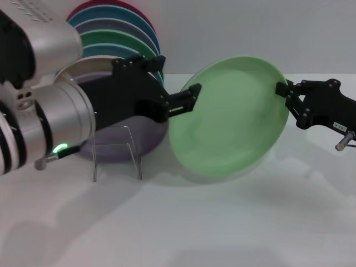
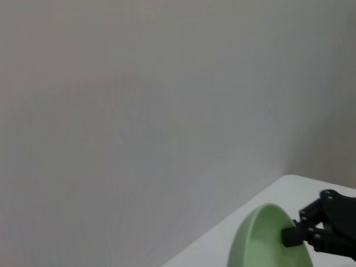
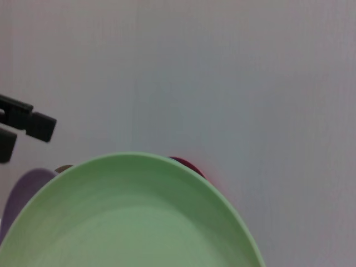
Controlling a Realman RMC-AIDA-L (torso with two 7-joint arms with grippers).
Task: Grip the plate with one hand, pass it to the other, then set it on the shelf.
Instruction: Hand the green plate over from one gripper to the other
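My left gripper's open fingers have the green plate's free rim pointing into them, so I should keep moving them toward the plate until they straddle its rim, then close them.
The pale mint-green plate is held tilted on edge above the table. My right gripper, slim and black, is shut on its right rim; the left wrist view shows this grip on the plate. My left gripper, on the bulky silver arm with the green light, is open at the plate's left rim, its fingers apart. In the right wrist view the plate fills the lower part and the left gripper is beside it, clear of the rim. The clear wire rack stands on the table below the left arm.
A lilac plate leans behind the rack. A row of coloured plates stands at the back left against the wall. The white table stretches in front.
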